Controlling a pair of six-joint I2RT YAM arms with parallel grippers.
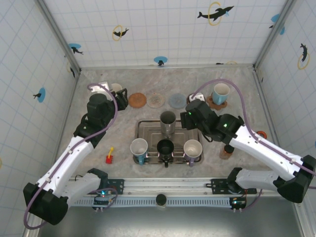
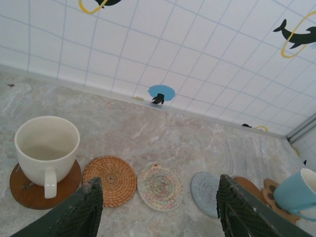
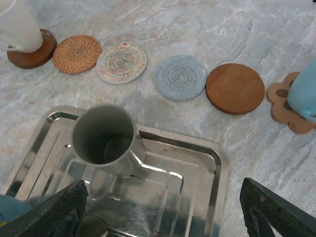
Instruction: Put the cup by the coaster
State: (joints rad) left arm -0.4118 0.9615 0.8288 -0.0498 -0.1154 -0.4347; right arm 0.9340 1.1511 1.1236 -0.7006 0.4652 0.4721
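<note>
My right gripper keeps moving, as the grey cup's handle points into the tray's open middle [image 3: 136,197], toward that handle [image 3: 100,183] and closes once its fingers are around it.
A grey metal cup [image 1: 168,120] [image 3: 106,138] stands upright at the back of the steel tray [image 1: 146,124] [image 3: 212,163]. My right gripper [image 1: 190,117] [image 3: 163,219] hangs open over the tray, just right of that cup, with nothing between its fingers. Behind the tray lies a row of coasters: woven orange [image 1: 137,100] [image 2: 109,180], multicoloured [image 1: 155,100] [image 2: 160,186], blue-grey [image 1: 177,100] [image 3: 180,77] and brown wood [image 3: 234,88]. My left gripper [image 1: 117,98] [image 2: 160,215] is open and empty, high over the table before the orange and multicoloured coasters.
A white cup [image 2: 47,148] sits on a wooden coaster at the left end; a blue cup [image 1: 220,93] sits on a flower-shaped coaster at the right. Three more cups stand along the tray's front [image 1: 165,147]. A small red and yellow object [image 1: 109,157] lies left of the tray.
</note>
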